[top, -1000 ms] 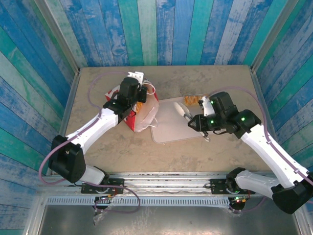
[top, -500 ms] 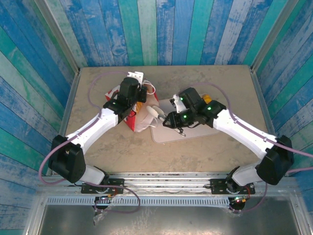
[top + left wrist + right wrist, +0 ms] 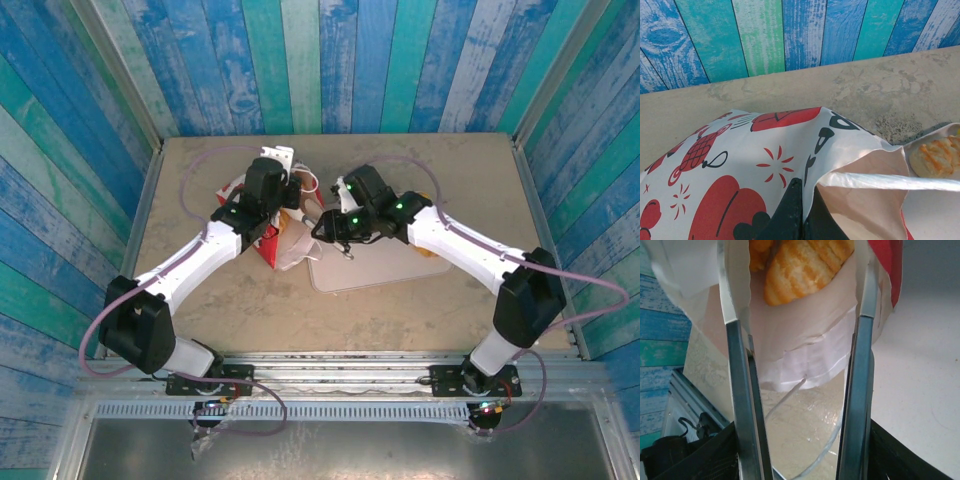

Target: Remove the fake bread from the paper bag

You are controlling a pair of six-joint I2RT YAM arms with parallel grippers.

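My right gripper keeps reaching in until its open tongs close around the bread inside, since that lines up with them and the bag's opening is wide.
The red and white paper bag lies tipped on the table with its mouth toward the tray. My left gripper is shut on the bag's rim, and its black fingers pinch the printed paper. My right gripper is at the bag's mouth. It holds metal tongs open, with one prong on each side of the white lower lip. Golden striped fake bread lies inside the bag just past the tongs' tips, untouched. Another piece of bread rests on the tray.
A flat pale tray lies right of the bag, partly under my right arm, with an orange bread piece at its right edge. Painted plank walls close in the table at the back and both sides. The bag's thin white handle crosses its mouth.
My right arm swung left from over the tray to the bag's mouth, and its jaws widened. The left gripper and the bag stayed put.
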